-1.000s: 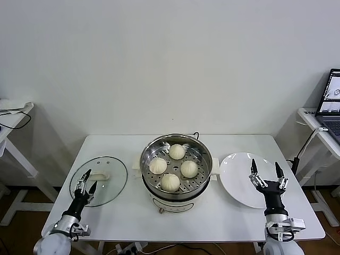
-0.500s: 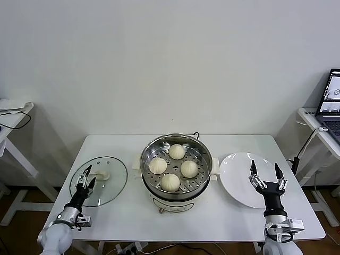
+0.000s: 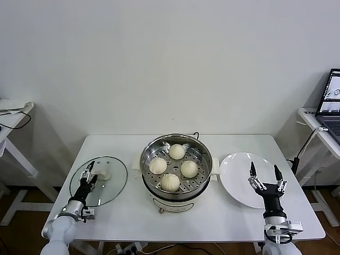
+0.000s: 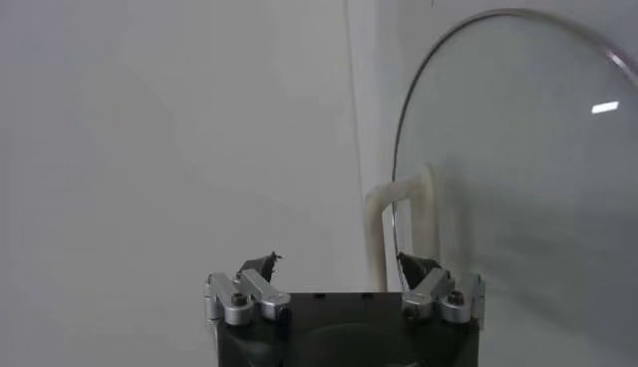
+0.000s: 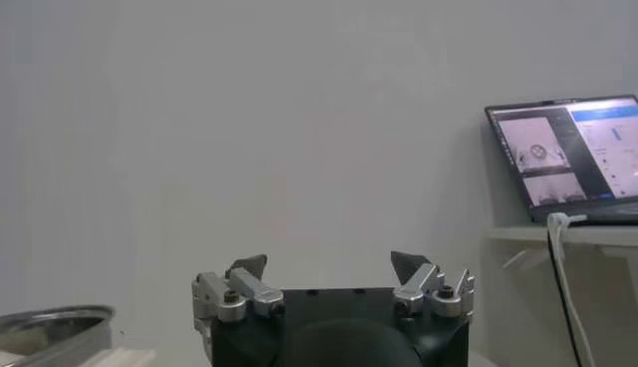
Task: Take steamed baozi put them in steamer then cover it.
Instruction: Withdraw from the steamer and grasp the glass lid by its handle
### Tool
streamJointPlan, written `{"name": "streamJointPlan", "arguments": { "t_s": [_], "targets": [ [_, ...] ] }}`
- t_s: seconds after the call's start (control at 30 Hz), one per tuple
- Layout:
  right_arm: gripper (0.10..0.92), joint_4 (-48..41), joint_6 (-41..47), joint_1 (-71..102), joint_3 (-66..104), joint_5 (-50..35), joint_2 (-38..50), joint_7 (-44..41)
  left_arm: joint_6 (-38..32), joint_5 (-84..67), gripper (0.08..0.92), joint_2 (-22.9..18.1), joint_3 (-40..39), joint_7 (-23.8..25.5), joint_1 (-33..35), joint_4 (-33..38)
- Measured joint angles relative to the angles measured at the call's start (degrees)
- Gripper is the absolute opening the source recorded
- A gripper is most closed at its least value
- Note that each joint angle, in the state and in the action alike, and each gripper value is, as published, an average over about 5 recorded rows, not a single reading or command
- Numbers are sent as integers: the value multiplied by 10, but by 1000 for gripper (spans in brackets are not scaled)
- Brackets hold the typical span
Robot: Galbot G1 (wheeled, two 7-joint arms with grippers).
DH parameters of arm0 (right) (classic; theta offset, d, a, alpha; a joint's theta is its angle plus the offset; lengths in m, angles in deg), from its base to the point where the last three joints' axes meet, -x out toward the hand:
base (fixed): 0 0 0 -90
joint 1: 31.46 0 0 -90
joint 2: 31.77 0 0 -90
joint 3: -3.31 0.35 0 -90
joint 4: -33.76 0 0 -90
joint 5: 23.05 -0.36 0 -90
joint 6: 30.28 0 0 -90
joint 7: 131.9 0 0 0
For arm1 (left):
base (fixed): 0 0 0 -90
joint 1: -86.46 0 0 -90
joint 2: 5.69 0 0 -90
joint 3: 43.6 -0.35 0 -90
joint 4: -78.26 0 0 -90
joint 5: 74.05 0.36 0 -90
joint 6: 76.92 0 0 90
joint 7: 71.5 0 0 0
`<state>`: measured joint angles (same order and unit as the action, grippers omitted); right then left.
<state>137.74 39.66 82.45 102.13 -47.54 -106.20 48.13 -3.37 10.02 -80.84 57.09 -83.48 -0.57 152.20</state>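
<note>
My left gripper still needs to close on the clear glass cover's (image 3: pixel 107 186) handle, and the baozi (image 3: pixel 170 183) sit below the shiny steamer's rim. The cover will therefore come to rest flat over them when I later lower it there.
Several cream-white baozi (image 3: pixel 170 182) sit on the perforated tray inside the shiny steamer (image 3: pixel 150 146) at the table's middle. The clear glass cover (image 3: pixel 112 186) lies flat on the table to its left, with its white handle (image 3: pixel 101 173) toward the back. My left gripper (image 3: pixel 88 171) is open over the cover's left part, close beside the handle. In the left wrist view the handle (image 4: pixel 399 214) stands just ahead of one fingertip of the left gripper (image 4: pixel 342 261), with the cover (image 4: pixel 518 180) beyond. My right gripper (image 3: pixel 263 169) hangs open and empty over the white plate (image 3: pixel 236 172).
The empty white plate lies right of the steamer. A laptop (image 3: pixel 332 98) stands on a side table at the far right, also seen in the right wrist view as a laptop (image 5: pixel 568 155). Another small table (image 3: pixel 13 109) is at the far left. The steamer's rim (image 5: pixel 50 324) shows beside the right gripper (image 5: pixel 327 264).
My left gripper has moved away from the table's front edge, farther over the cover toward its handle. The right gripper has hardly shifted. The baozi and cover have not moved.
</note>
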Motion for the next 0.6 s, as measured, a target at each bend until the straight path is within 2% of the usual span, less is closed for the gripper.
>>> {"name": "streamJointPlan", "arguments": {
  "t_s": [0.3, 0.6],
  "targets": [
    [823, -4, -5, 2, -1, 4, 0, -2, 6, 6, 810, -7, -2, -4, -20, -20],
    [823, -11, -9, 1, -5, 8, 0, -3, 7, 10, 575, -9, -4, -7, -25, -33]
  ]
}}
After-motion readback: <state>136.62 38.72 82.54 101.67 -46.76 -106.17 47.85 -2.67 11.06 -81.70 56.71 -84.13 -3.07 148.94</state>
